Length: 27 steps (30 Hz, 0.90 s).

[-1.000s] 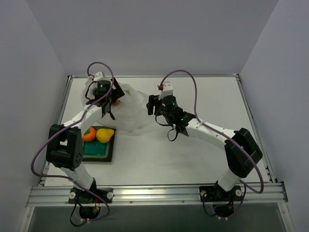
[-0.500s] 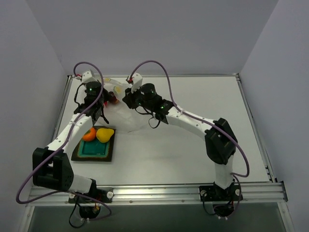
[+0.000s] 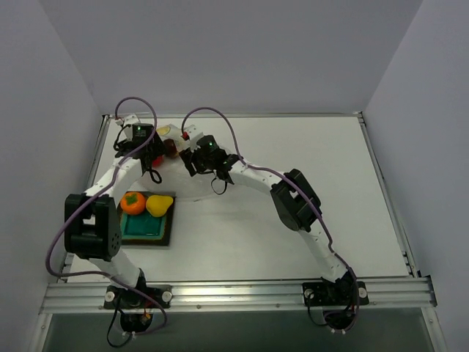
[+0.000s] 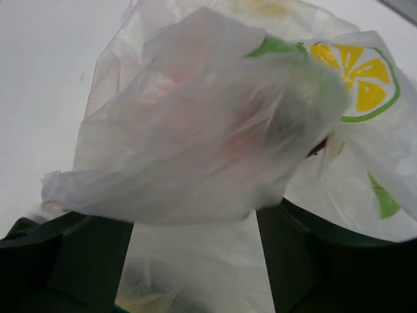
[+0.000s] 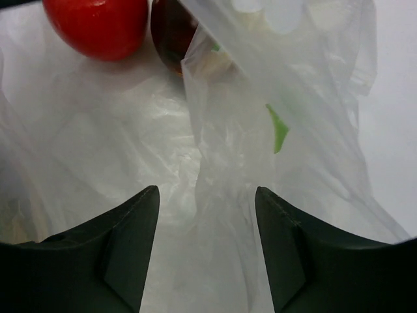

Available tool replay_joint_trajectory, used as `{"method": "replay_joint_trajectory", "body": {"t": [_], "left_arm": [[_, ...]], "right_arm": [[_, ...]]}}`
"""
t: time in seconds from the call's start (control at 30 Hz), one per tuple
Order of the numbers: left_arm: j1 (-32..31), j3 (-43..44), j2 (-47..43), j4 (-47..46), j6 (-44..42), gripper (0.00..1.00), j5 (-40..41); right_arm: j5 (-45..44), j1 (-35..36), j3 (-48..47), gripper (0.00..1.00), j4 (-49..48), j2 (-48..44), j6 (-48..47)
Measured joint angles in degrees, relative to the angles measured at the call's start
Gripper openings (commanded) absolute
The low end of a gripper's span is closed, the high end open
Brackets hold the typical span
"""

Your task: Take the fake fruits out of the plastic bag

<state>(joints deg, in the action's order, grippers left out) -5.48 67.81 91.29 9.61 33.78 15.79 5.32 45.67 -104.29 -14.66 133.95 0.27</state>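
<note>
The plastic bag's film is bunched up over the left gripper's fingers, so the robot's right gripper should first pinch the fold of film near the fruits and pull the bag open.
The plastic bag lies crumpled at the far left of the table. A red fruit and a dark red fruit lie on its film at its far left end, and also show in the top view: red, dark red. An orange fruit and a yellow pear sit on the green tray. My left gripper is open, with bunched bag film over and between its fingers. My right gripper is open over a ridge of film, just short of the two red fruits.
The tray stands near the table's left edge, in front of the bag. Both arms reach to the far left and their wrists are close together above the bag. The table's metal frame runs along the left.
My right arm has swung from the bag's right side left to about its middle. My left gripper has moved left and slightly to the front. The red and dark red fruits now show.
</note>
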Motion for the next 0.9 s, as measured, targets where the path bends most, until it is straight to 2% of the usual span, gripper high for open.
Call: {"method": "replay_joint_trajectory", "body": {"t": [0.03,0.07,0.1,0.17,0.2,0.23,0.27,0.4,0.47,0.57,0.6,0.63,0.7,0.77,0.87,0.9], "left_arm": [[0.6,1.4,2.6,0.0,-0.6,0.59,-0.8],[1.3,2.6,4.9,0.1,-1.3,0.42,-1.7],[2.1,3.7,6.9,-0.1,-1.6,0.34,-2.7],[3.8,5.2,9.9,-0.4,-3.4,0.22,-4.8],[4.8,6.1,11.2,-0.5,-4.3,0.20,-6.1],[5.6,7.3,12.5,-0.5,-5.5,0.18,-7.1],[6.4,8.8,13.8,-0.6,-6.8,0.12,-8.1],[8.3,15.0,17.8,-1.7,-10.8,0.03,-10.4],[8.3,17.5,18.8,-2.0,-12.0,0.02,-11.6],[8.3,20.0,18.9,-2.8,-12.6,0.02,-13.5],[8.2,20.5,18.9,-3.4,-12.6,0.02,-14.1],[8.2,20.7,18.8,-4.3,-12.4,0.02,-14.7],[8.1,20.4,18.5,-5.0,-11.9,0.02,-15.7],[8.1,20.3,18.4,-5.0,-11.5,0.30,-16.0],[8.1,20.3,18.3,-4.7,-11.3,0.73,-16.1],[8.1,20.3,18.2,-4.4,-11.4,0.77,-16.1]], "right_arm": [[-0.7,0.0,-0.1,0.51,0.0,0.0,-0.1],[-1.4,0.0,-0.1,0.45,-0.1,0.0,-0.1],[-2.0,-0.1,-0.1,0.27,-0.6,0.0,-0.2],[-2.8,-0.3,0.0,0.12,-1.5,0.0,-0.2],[-3.4,-0.4,0.0,0.03,-1.7,0.0,0.1],[-3.8,-0.6,0.0,0.00,-1.9,0.0,0.5],[-4.0,-0.7,0.0,0.00,-2.1,0.0,1.0],[-4.4,-1.0,1.1,0.00,-3.7,0.0,2.1],[-4.5,-1.0,2.2,0.00,-4.4,0.0,2.5],[-4.7,-1.1,3.3,0.40,-4.4,0.0,3.4],[-4.8,-1.1,3.4,0.65,-4.4,0.0,3.5],[-5.0,-1.1,3.4,0.73,-4.4,0.0,3.7],[-5.4,-1.1,2.9,0.82,-4.3,0.0,3.6],[-6.5,-1.1,1.6,0.81,-4.0,0.0,4.0],[-7.3,-1.4,-2.6,0.59,-4.6,1.7,5.0],[-7.5,-1.5,-3.8,0.40,-4.9,2.5,5.6]]}}
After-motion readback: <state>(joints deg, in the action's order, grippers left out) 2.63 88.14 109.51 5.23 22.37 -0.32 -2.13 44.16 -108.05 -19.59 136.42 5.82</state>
